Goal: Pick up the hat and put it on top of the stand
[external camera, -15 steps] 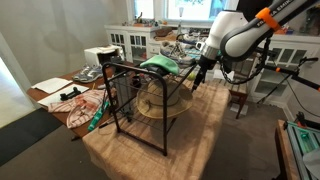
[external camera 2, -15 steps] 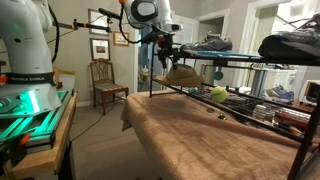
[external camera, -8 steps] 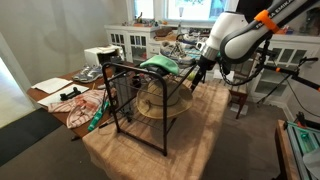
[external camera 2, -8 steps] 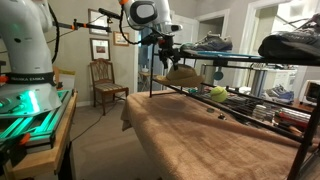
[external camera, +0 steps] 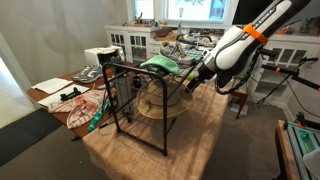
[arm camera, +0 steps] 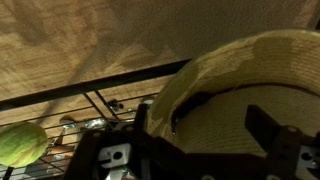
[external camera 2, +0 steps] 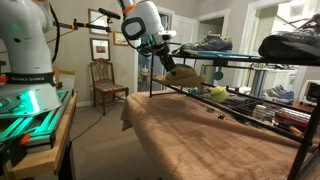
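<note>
The hat is inside the stand, under the stand's top shelf (external camera 2: 228,57), so the robot's gripper should close on the hat's brim (external camera 2: 181,76) and back out with the hat before raising it high.
The tan straw hat (external camera: 160,102) lies inside the black wire stand (external camera: 120,100), below its top shelf. It also shows in an exterior view (external camera 2: 182,75), beside the stand's rail (external camera 2: 240,100). My gripper (external camera: 188,85) reaches in from the stand's far side and sits right at the hat's brim, as seen in an exterior view (external camera 2: 167,68). In the wrist view the hat (arm camera: 235,85) fills the right half, and the gripper (arm camera: 205,140) has its jaws spread wide over the brim. One fingertip (arm camera: 263,125) shows dark against the straw. Nothing is held.
A green rounded item (external camera: 160,65) sits on the stand's lower shelf and also shows in the wrist view (arm camera: 20,145). Shoes and clutter lie on the stand and the table. A wooden chair (external camera 2: 103,80) and white cabinets (external camera: 130,42) stand behind. A tan cloth (external camera 2: 200,140) covers the bench under the stand.
The arm has swung lower and stretched out toward the hat. The hat and the green item have not moved.
</note>
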